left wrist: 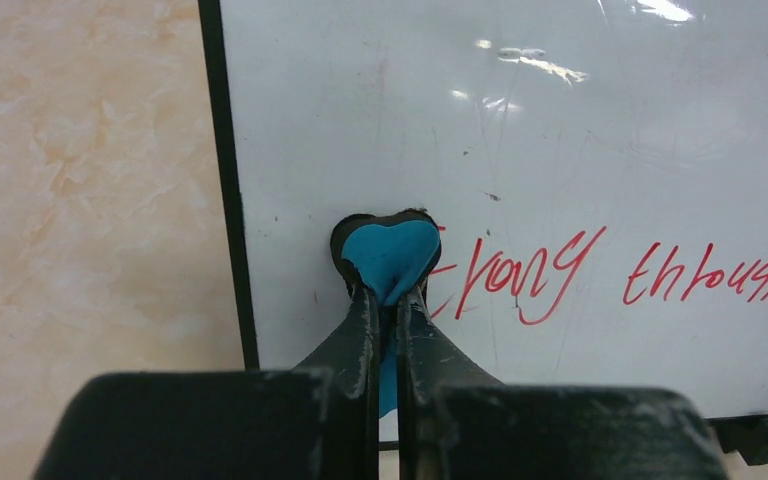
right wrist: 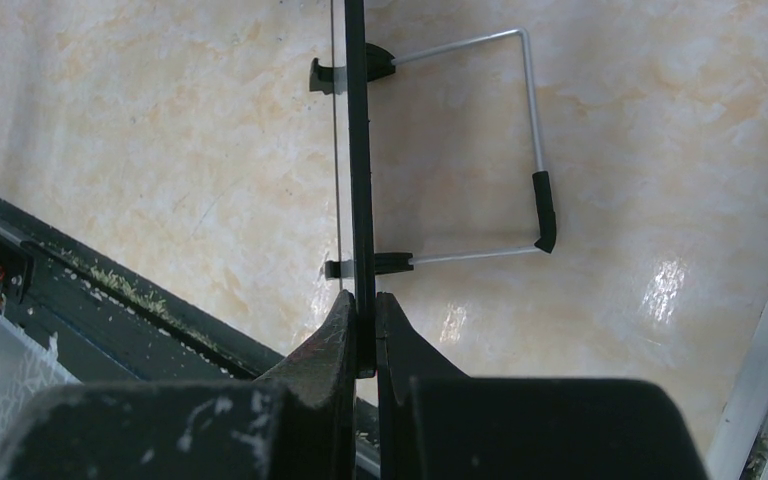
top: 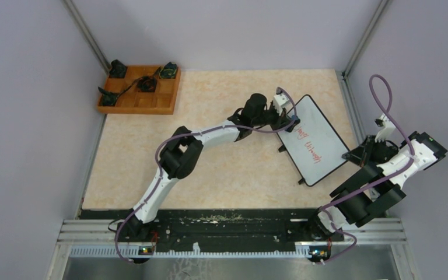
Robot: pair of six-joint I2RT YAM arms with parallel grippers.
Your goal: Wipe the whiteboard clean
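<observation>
The eraser is near the board's black frame [left wrist: 236, 250], beyond the start of the first red word [left wrist: 525, 272], so next I sweep back over that word with my left gripper.
The whiteboard [top: 315, 140] lies tilted at the right of the table, white with a thin black frame and red handwriting [top: 309, 149]. My left gripper [top: 290, 123] is shut on a small blue eraser [left wrist: 392, 258], which presses on the board [left wrist: 520, 120] just left of the red words [left wrist: 530, 275]. My right gripper [top: 356, 156] is shut on the board's black frame edge [right wrist: 357, 150], seen edge-on in the right wrist view. The board's wire stand [right wrist: 530, 120] and black feet [right wrist: 328, 75] show behind it.
An orange wooden tray [top: 141, 100] with several small black parts stands at the back left. A metal post [top: 359, 41] and grey walls bound the table. A black rail [top: 233, 224] runs along the near edge.
</observation>
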